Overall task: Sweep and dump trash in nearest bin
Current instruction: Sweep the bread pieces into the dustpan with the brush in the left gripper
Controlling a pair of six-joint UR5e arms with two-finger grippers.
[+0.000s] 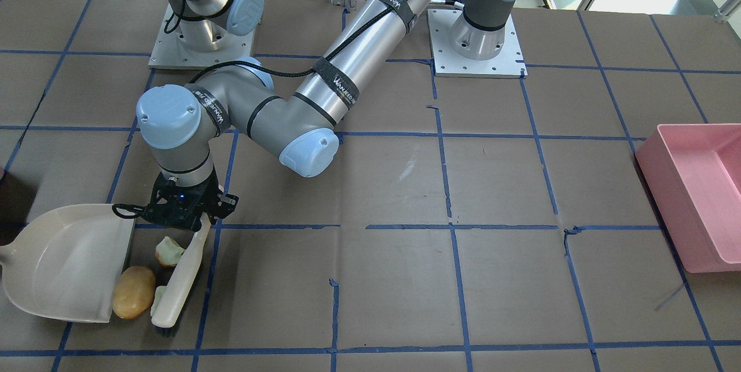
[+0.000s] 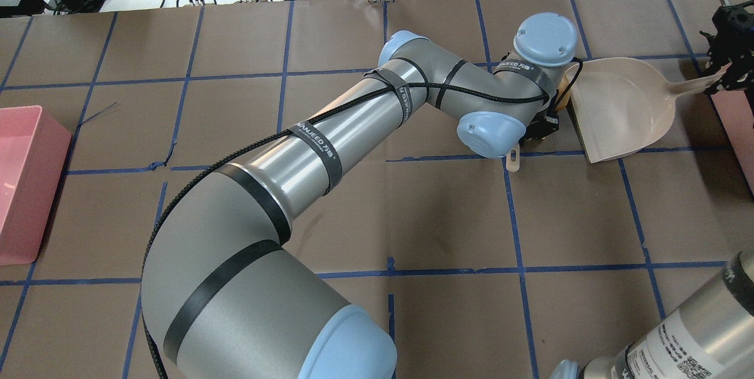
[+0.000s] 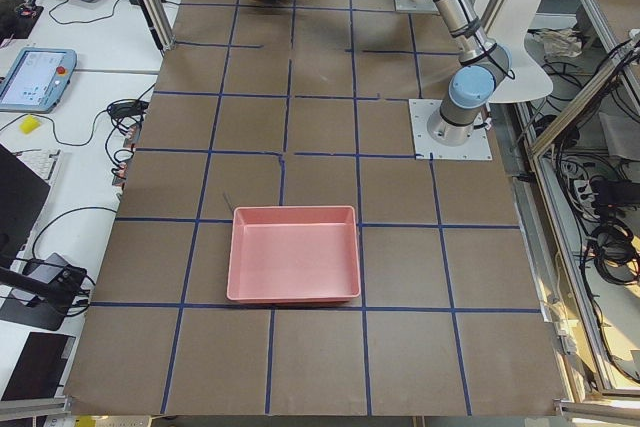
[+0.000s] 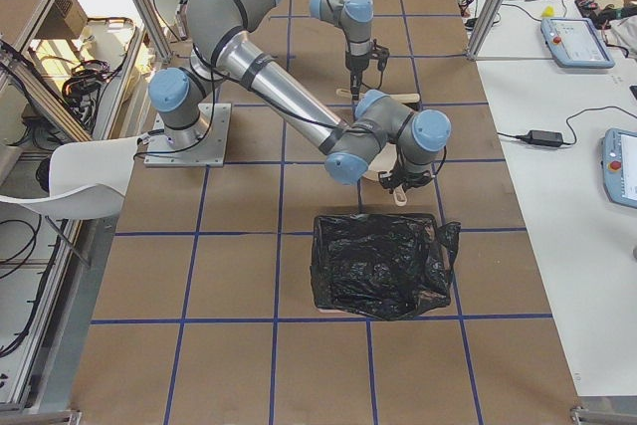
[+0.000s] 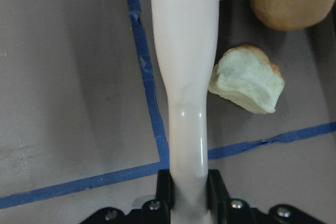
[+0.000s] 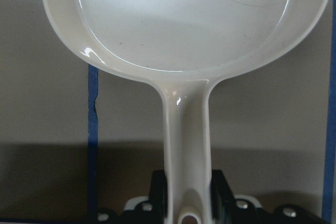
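My left gripper should pull the brush [image 1: 178, 287] back clear before it sweeps the bread piece [image 1: 158, 296] next to the bread roll into the dustpan, because the brush's head overlaps the bread piece.
My left gripper [image 1: 186, 214] is shut on the handle of a cream brush [image 1: 179, 279], whose head rests on the table; it also shows in the left wrist view [image 5: 186, 103]. A tan bread roll [image 1: 134, 291] lies at the mouth of the cream dustpan [image 1: 63, 262]. One pale bread piece [image 1: 169, 251] lies beside the brush handle, and another [image 1: 158, 298] sits between the bread roll and the brush head. My right gripper [image 2: 726, 66] is shut on the dustpan handle [image 6: 186, 140]. The pan [image 6: 184, 19] is empty.
A bin lined with a black bag [image 4: 380, 266] stands close to the dustpan. A pink bin [image 1: 697, 192] sits at the far end of the table, also seen in the overhead view [image 2: 23, 178]. Blue tape lines cross the brown table.
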